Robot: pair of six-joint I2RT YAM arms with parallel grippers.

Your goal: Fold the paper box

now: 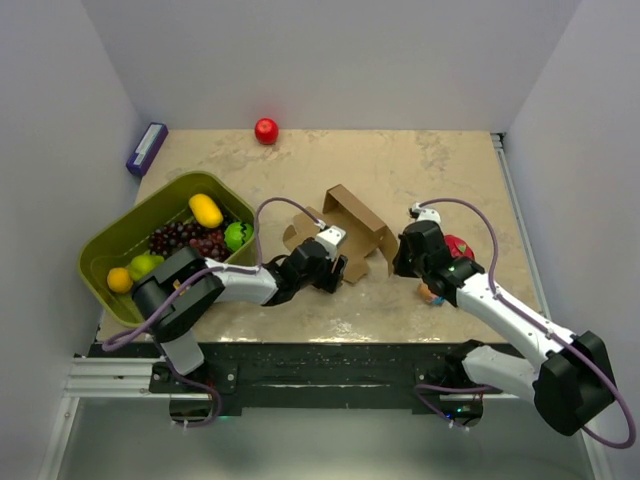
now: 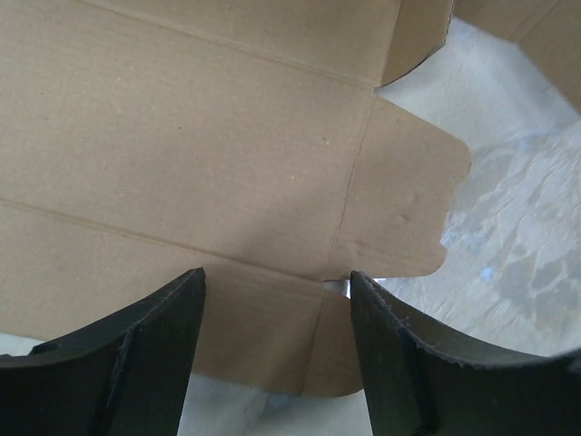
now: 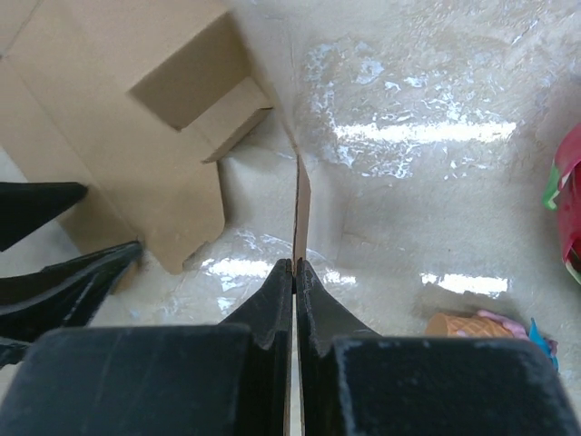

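Next, I turn the paper box (image 1: 350,232) straight and let go of its side flap (image 1: 388,247) before I fold the flap, because the box lies crooked while my right gripper pinches the flap.
The paper box (image 1: 352,232) is a plain brown cardboard sheet, partly folded, with flaps standing up, in the middle of the table. My left gripper (image 1: 334,264) is open at its near left side. In the left wrist view its fingers (image 2: 154,354) straddle the edge of a flat panel (image 2: 182,145), with a rounded flap (image 2: 408,209) to the right. My right gripper (image 1: 397,257) is shut on the box's right flap. In the right wrist view the flap (image 3: 301,204) stands edge-on, pinched between the closed jaws (image 3: 294,263).
An olive-green basket (image 1: 100,262) of fruit stands at the left. A red ball (image 1: 266,130) and a purple object (image 1: 146,148) lie at the back. A red toy (image 1: 460,246) and a toy ice-cream cone (image 3: 472,324) lie beside the right arm.
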